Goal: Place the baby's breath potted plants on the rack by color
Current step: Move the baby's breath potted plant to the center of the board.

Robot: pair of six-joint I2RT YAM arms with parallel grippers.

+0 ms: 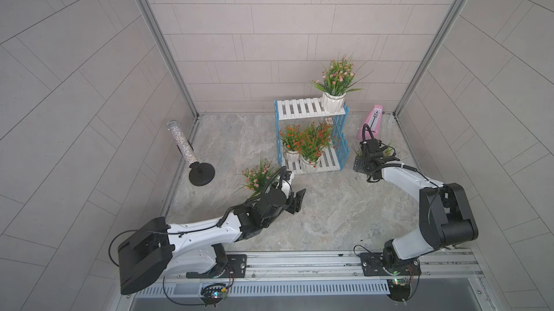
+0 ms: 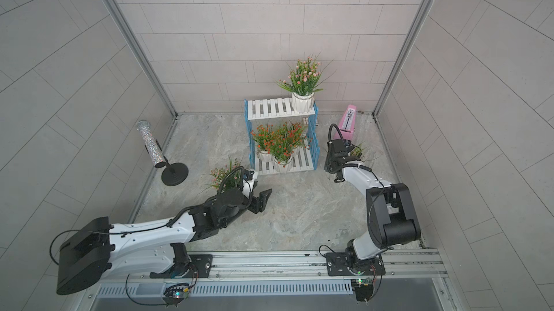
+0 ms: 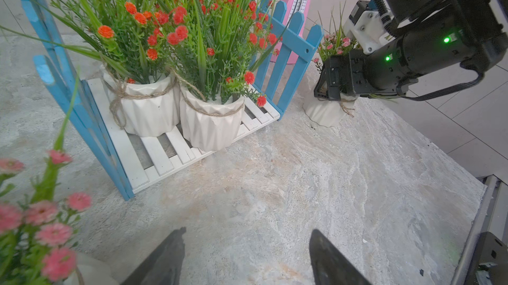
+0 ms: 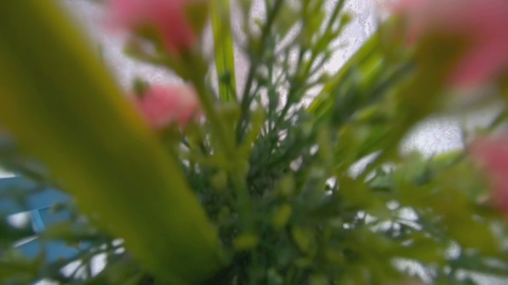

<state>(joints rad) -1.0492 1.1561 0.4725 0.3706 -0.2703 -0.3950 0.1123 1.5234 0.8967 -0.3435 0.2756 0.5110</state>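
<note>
The pink plant (image 2: 357, 152) is standing next to the rack, far from my left gripper. My right gripper should put it down in front of the rack (image 1: 333, 198) first.
The rack (image 1: 302, 108) stands at the back, white slats between blue fence sides. One pink baby's breath plant (image 1: 337, 80) sits at the right end of its top shelf. Two orange-red plants (image 1: 290, 140) (image 1: 313, 144) fill the left and middle of the lower shelf (image 3: 154, 157). Another pink plant (image 1: 256, 174) stands on the floor left of the rack. My left gripper (image 1: 296, 201) (image 3: 247, 253) hovers open and empty beside it. My right gripper (image 1: 367, 162) (image 3: 332, 88) stands open, pushed down into the foliage of a pink plant (image 3: 327, 113) on the floor right of the rack. Blurred leaves (image 4: 247, 132) hide its fingers in the right wrist view.
A pink metronome (image 1: 373, 125) stands behind the right arm near the back right corner. A glittery tube (image 1: 181, 144) on a black round base (image 1: 201, 174) leans at the left wall. Tiled walls enclose three sides and a metal rail (image 1: 299, 261) runs along the front.
</note>
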